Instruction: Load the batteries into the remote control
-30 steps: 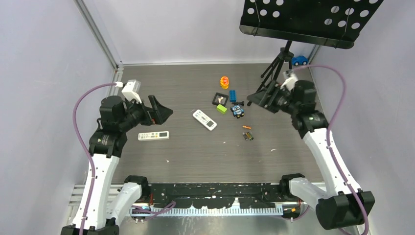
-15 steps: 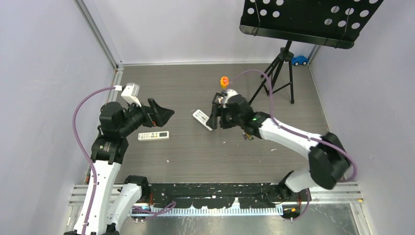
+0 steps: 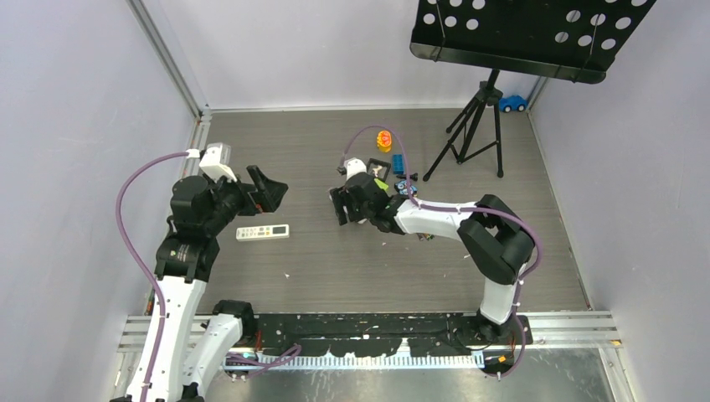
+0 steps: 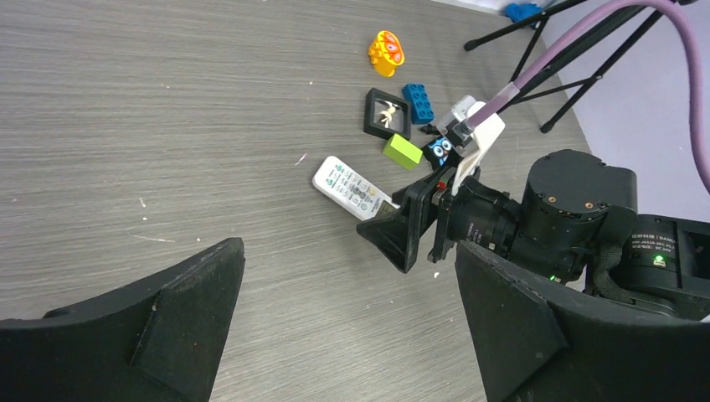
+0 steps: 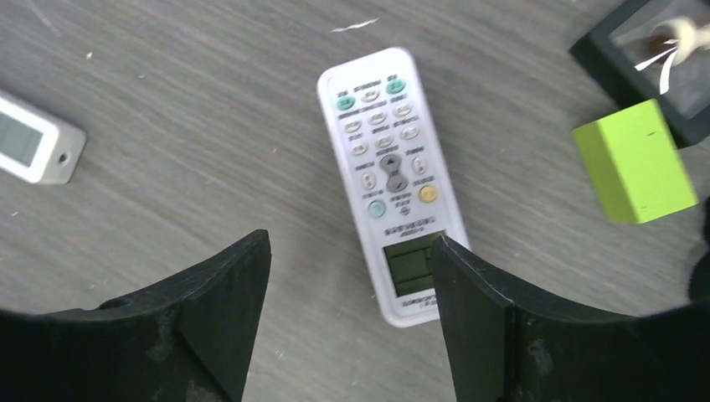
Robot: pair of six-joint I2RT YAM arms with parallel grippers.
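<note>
The remote control is lying clear of the green block, so the robot's right gripper keeps going toward the button end [image 5: 377, 109] until its fingers are beside both sides of the remote control, and then closes.
The remote control [image 5: 393, 180] lies face up on the table, white with a greenish display and grey and coloured buttons; it also shows in the left wrist view [image 4: 352, 187]. My right gripper [image 5: 352, 244] is open and hovers over the remote's display end, with the remote partly between its fingers; from above it [image 3: 342, 206] covers most of the remote. The batteries [image 3: 428, 238] lie under my right forearm, mostly hidden. My left gripper [image 3: 270, 191] is open and empty, well left of the remote, and points towards it [image 4: 349, 251].
A slimmer white remote [image 3: 262, 232] lies below my left gripper. A green block [image 5: 636, 159], a black picture frame [image 4: 387, 113], a blue brick [image 4: 418, 102] and an orange toy [image 3: 384, 140] lie behind the remote. A tripod stand [image 3: 477, 134] is at the back right.
My right arm has swung from the far right to the table's middle and now hangs over the remote. My left gripper has shifted slightly back and left.
</note>
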